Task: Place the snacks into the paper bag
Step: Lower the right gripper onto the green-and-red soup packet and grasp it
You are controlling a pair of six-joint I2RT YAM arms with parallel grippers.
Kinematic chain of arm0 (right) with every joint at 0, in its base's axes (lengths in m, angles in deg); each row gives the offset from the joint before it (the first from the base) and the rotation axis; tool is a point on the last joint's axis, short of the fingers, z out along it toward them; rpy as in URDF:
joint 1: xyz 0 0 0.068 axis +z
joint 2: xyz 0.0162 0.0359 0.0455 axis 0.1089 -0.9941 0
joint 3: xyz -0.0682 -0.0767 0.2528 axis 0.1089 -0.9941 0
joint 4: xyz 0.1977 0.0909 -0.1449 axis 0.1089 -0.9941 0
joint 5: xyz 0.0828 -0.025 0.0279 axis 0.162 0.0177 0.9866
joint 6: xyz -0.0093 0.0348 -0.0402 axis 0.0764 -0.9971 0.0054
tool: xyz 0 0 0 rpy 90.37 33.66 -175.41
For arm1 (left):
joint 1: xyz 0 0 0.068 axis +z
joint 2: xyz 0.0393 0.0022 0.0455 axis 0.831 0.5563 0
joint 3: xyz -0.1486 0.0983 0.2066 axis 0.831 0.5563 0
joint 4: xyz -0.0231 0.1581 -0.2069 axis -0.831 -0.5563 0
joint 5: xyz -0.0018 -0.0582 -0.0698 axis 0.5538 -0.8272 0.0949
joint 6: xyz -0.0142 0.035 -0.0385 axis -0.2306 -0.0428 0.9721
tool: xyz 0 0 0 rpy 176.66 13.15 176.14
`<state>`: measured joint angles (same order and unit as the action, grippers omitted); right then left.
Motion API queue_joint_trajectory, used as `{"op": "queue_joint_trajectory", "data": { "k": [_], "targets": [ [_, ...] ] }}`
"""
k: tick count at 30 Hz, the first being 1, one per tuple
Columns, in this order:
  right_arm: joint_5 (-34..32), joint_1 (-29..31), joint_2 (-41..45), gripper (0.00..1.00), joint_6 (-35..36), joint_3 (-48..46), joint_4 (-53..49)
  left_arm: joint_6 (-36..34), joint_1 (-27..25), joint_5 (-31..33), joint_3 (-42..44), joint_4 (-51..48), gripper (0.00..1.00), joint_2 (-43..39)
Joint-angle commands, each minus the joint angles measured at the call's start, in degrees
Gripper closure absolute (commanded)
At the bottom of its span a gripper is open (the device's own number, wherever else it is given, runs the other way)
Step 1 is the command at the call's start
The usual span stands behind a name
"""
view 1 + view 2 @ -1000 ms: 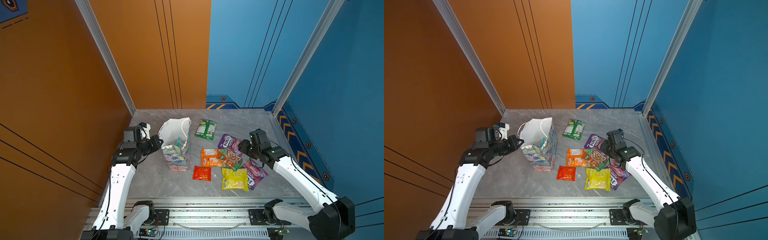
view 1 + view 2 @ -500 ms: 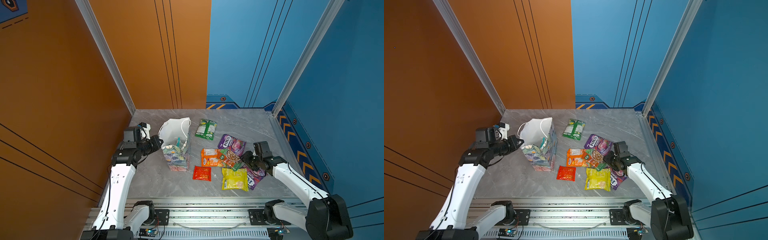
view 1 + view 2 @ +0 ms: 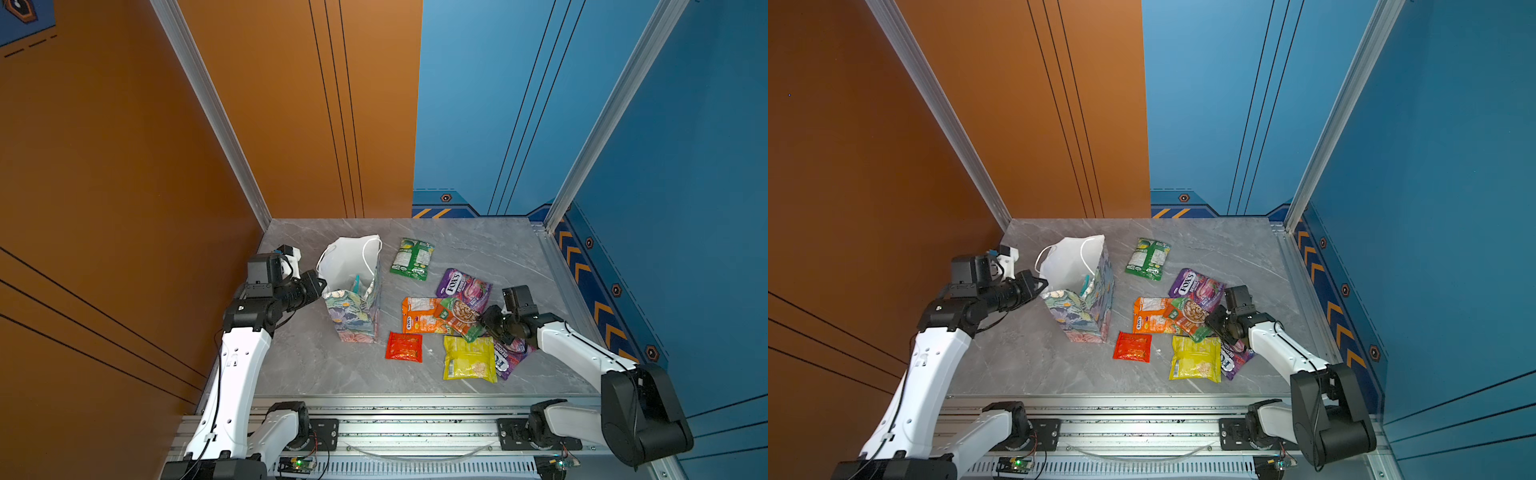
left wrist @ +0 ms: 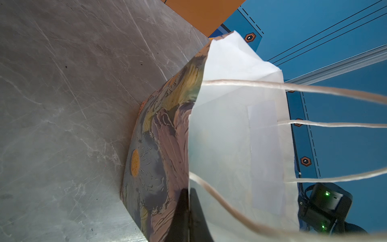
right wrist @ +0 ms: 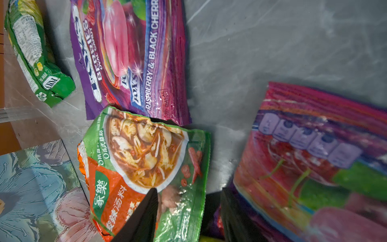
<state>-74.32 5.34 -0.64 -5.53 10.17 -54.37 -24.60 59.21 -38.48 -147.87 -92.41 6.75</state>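
The red-green packet (image 3: 457,316) is on top of the orange one with its green edge (image 5: 202,177) between the right gripper's open fingers, so that gripper should keep moving in until it pinches that edge.
The floral paper bag (image 3: 353,307) (image 3: 1079,311) stands upright at the left with its mouth open, and a teal packet (image 3: 357,284) sticks up inside it. My left gripper (image 3: 320,286) (image 4: 189,201) is shut on the bag's near rim (image 4: 219,136). Loose snacks lie to the right: green (image 3: 411,259), purple FOX'S (image 3: 463,286) (image 5: 129,58), orange (image 3: 419,320), red-green (image 3: 459,316) (image 5: 146,157), small red (image 3: 404,347), yellow (image 3: 469,359) and a second purple (image 3: 509,357) (image 5: 314,167). My right gripper (image 3: 484,322) (image 5: 188,201) is open and low. The red-green packet's edge lies between its fingers.
The orange wall stands close behind my left arm (image 3: 245,353). The blue wall and a metal rail (image 3: 561,282) border the table's right side. The packets overlap one another, and the bag's white cord handles (image 4: 314,90) hang across its mouth.
My right gripper has come down and forward to the red-green packet's edge, between it and the near purple packet. The left arm and the bag have not moved.
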Motion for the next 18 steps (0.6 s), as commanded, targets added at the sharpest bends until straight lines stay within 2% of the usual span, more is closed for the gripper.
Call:
{"op": "queue_joint_trajectory", "data": {
  "k": [1, 18],
  "targets": [
    [1.3, -0.5, -1.1, 0.49, -1.7, -1.6, 3.3, 0.1, 0.5, -0.7, 0.7, 0.2, 1.00, -0.5],
    [6.8, -0.9, -6.1, 0.50, -8.8, -4.9, 18.1, 0.0, 0.6, -0.6, 0.6, 0.1, 1.00, -0.6]
  ]
}}
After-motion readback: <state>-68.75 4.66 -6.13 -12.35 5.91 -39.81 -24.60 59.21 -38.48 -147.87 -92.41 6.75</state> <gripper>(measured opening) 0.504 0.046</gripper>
